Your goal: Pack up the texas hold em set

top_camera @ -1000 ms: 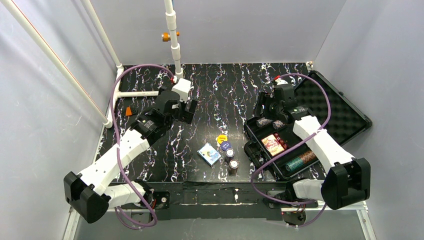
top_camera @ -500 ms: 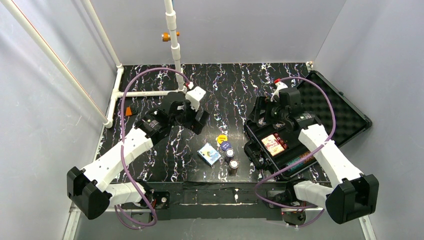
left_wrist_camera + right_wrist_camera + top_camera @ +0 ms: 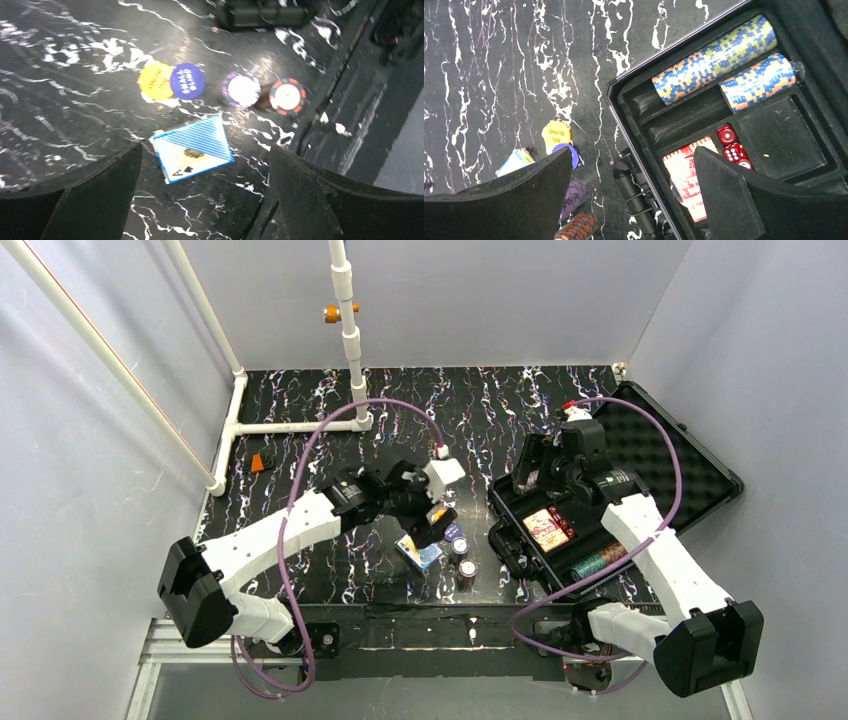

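Note:
The purple chip stack (image 3: 460,552) stands upright past the case's handle, a long way from my right gripper. My left gripper should grab its top end (image 3: 460,544) and lift the stack clear.
The black case (image 3: 512,540) lies open at the right, its foam-lined lid (image 3: 670,455) flat behind it. Inside are three chip stacks (image 3: 714,60), a red card deck (image 3: 684,172) and red dice (image 3: 731,142). On the table lie a blue card deck (image 3: 192,148), a yellow button (image 3: 155,80), a blue button (image 3: 187,81), a purple chip stack (image 3: 242,90) and a red-edged chip stack (image 3: 287,96). My left gripper (image 3: 205,150) hovers open over the blue deck (image 3: 418,552). My right gripper (image 3: 633,152) hangs open and empty above the case's left rim (image 3: 624,107).
A white pipe frame (image 3: 290,426) and an upright pole (image 3: 350,330) stand at the back left, with a small orange piece (image 3: 258,462) beside them. The case's handle (image 3: 644,200) sticks out toward the loose chips. Grey walls close in three sides.
My left arm swung from the back left to the middle, coming over the blue deck. My right gripper opened wider and shifted slightly back over the case.

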You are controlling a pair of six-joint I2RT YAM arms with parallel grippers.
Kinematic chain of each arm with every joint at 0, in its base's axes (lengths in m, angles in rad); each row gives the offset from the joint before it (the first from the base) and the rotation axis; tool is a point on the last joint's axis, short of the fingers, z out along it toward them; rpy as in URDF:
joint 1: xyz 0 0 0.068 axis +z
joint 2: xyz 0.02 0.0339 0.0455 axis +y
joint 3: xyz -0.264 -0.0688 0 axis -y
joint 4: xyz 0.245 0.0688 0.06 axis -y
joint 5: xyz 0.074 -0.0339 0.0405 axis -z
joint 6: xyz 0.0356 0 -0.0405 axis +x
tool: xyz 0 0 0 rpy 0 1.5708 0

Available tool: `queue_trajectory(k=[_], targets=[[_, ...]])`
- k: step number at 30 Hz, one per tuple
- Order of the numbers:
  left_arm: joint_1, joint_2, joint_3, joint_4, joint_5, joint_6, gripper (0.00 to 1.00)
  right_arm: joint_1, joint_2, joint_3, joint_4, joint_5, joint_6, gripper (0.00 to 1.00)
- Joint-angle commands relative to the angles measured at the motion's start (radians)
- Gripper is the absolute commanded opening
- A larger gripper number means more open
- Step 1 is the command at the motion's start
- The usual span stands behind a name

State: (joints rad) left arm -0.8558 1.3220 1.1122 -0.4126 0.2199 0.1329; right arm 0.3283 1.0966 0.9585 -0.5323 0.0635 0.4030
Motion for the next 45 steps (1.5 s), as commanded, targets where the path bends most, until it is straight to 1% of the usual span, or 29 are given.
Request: queue_trajectory(k=[1,6,10,15,19,23,28,31,35,40,45], targets=[[-0.084,0.002,0.022,-0.082,0.063,0.095,0.97,0.002,-0.04,0.043,-0.006,0.074,0.011,0.98],[-0.109,0.024,-0.007,-0.094,0.185,0.22,0.98,0.002,-0.061,0.026,0.019,0.061,-0.02,0.98],[-0.109,0.042,-0.034,-0.091,0.177,0.296,0.98,0.002,-0.079,-0.004,0.051,0.037,-0.036,0.98],[-0.109,0.063,-0.064,-0.046,0.143,0.388,0.98,0.002,-0.115,-0.042,0.104,0.024,-0.05,0.98],[-0.109,0.086,-0.069,-0.039,0.177,0.472,0.92,0.002,-0.14,-0.059,0.133,0.022,-0.063,0.98],[-0.109,0.128,-0.051,-0.031,0.18,0.532,0.9,0.002,-0.143,-0.052,0.132,0.023,-0.068,0.98],[-0.109,0.209,-0.001,-0.031,0.204,0.582,0.87,0.002,-0.159,-0.05,0.134,0.043,-0.066,0.98],[-0.109,0.253,0.027,-0.03,0.212,0.595,0.83,0.002,-0.173,-0.051,0.131,0.048,-0.066,0.98],[-0.109,0.31,0.063,-0.035,0.22,0.593,0.81,0.002,-0.185,-0.05,0.126,0.054,-0.07,0.98],[-0.109,0.352,0.095,-0.037,0.216,0.602,0.79,0.002,-0.19,-0.055,0.126,0.052,-0.073,0.98],[-0.109,0.382,0.114,-0.035,0.207,0.609,0.72,0.002,-0.194,-0.061,0.128,0.054,-0.079,0.98]])
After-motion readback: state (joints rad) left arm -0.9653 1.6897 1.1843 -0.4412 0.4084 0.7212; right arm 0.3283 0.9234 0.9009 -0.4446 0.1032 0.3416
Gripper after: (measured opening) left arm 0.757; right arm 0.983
